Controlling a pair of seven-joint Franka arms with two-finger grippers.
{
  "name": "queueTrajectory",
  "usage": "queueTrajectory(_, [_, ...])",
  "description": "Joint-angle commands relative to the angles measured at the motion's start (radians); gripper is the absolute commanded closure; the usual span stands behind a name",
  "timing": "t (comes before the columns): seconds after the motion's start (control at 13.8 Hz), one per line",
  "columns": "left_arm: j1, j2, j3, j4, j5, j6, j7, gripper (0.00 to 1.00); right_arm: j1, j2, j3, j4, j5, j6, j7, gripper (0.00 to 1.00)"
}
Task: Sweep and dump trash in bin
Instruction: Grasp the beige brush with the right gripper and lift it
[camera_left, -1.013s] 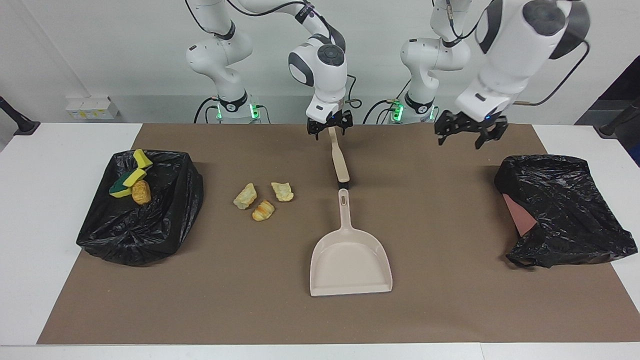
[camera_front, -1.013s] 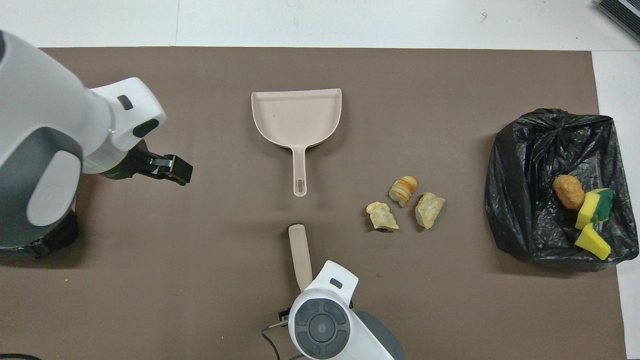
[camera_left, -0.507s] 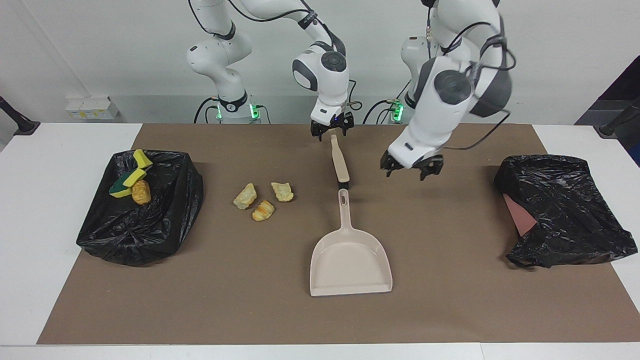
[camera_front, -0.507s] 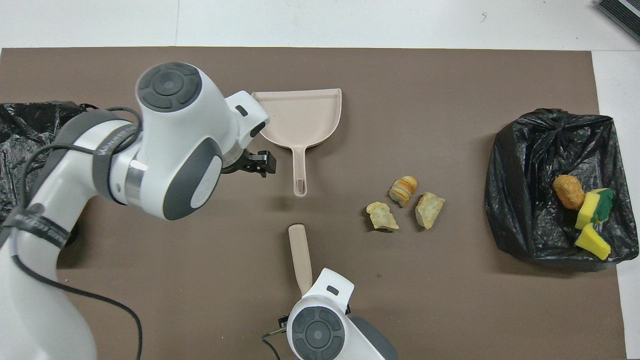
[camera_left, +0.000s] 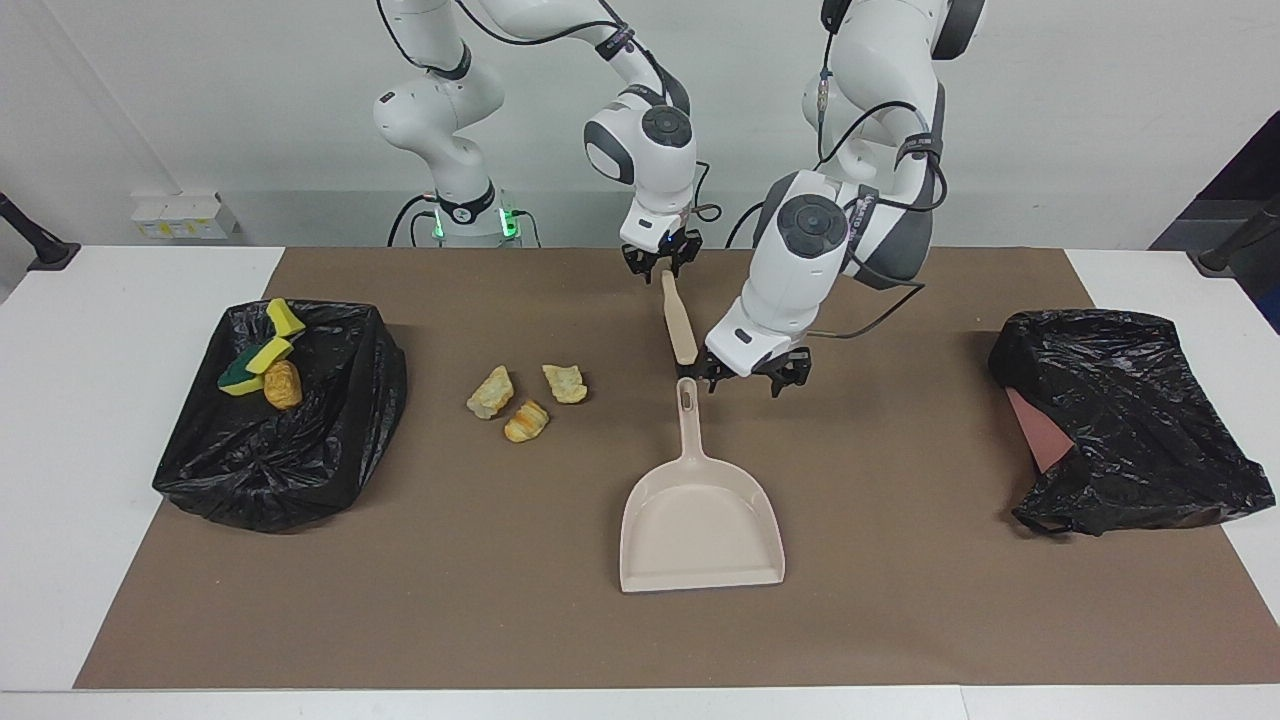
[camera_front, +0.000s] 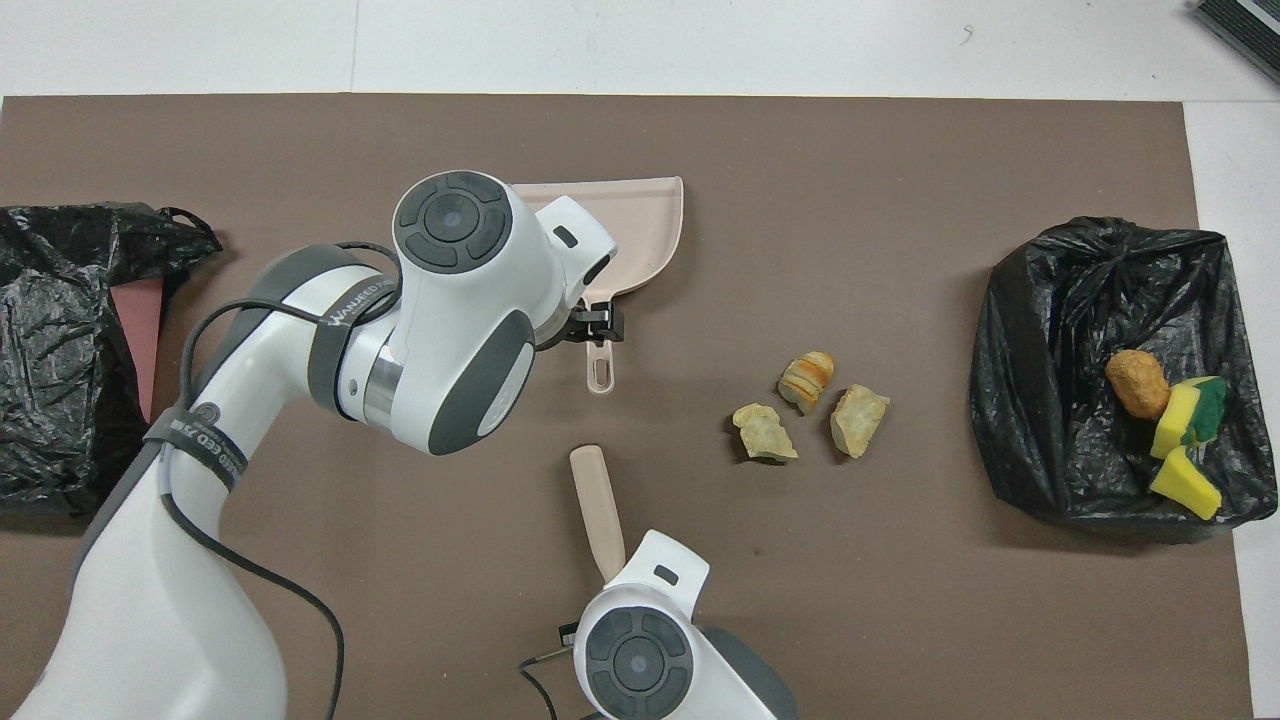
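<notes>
The dustpan's open edge (camera_left: 703, 586) points away from the tan lumps, so next my left gripper grabs the dustpan handle (camera_left: 689, 415) and turns that dustpan edge toward them before I sweep.
Three tan lumps of trash (camera_left: 527, 420) (camera_front: 806, 380) lie on the brown mat. Two yellow sponge pieces (camera_left: 255, 362) and a tan lump (camera_left: 283, 384) sit in the black-lined bin (camera_left: 300, 450) (camera_front: 1060, 400) at the right arm's end. The beige dustpan (camera_left: 700, 525) (camera_front: 645, 215) lies flat mid-table, its handle toward the robots. The brush (camera_left: 680, 325) (camera_front: 598, 505) lies just nearer the robots. My right gripper (camera_left: 661, 266) is shut on the brush handle's end. My left gripper (camera_left: 750, 378) hangs open beside the dustpan handle, toward the left arm's end, holding nothing.
A second crumpled black bag (camera_left: 1130, 420) (camera_front: 60, 340) with something reddish inside lies at the left arm's end of the mat. White table (camera_left: 100, 300) borders the mat at both ends.
My left arm swung down from over the black bag at its end to beside the dustpan handle. My right gripper closed on the brush handle, which shifted slightly.
</notes>
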Motion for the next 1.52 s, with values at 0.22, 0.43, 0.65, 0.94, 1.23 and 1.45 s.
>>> queueTrajectory(0.22, [-0.053,0.080,0.017,0.004,-0.003,0.116,-0.074,0.00,-0.143,-0.143,-0.001,-0.006,0.007,-0.178,-0.097,1.00])
queueTrajectory(0.43, [-0.053,0.083,0.015,0.001,-0.011,0.125,-0.081,0.25,-0.266,-0.214,0.001,-0.020,0.000,-0.250,-0.151,1.00])
queueTrajectory(0.65, [-0.052,0.092,0.017,0.004,-0.008,0.130,-0.074,0.89,-0.373,-0.268,-0.001,-0.020,-0.048,-0.281,-0.164,1.00])
queueTrajectory(0.94, [-0.040,0.094,0.015,0.005,-0.006,0.113,-0.064,1.00,-0.526,-0.280,-0.001,-0.046,-0.204,-0.290,-0.197,1.00])
queueTrajectory(1.23, [-0.027,0.092,0.015,-0.007,-0.016,0.148,-0.008,0.51,-0.611,-0.262,0.001,-0.106,-0.299,-0.298,-0.285,1.00])
queueTrajectory(1.45, [-0.033,0.090,0.012,-0.028,-0.017,0.153,-0.006,0.60,-0.613,-0.208,0.004,-0.125,-0.341,-0.295,-0.329,1.00])
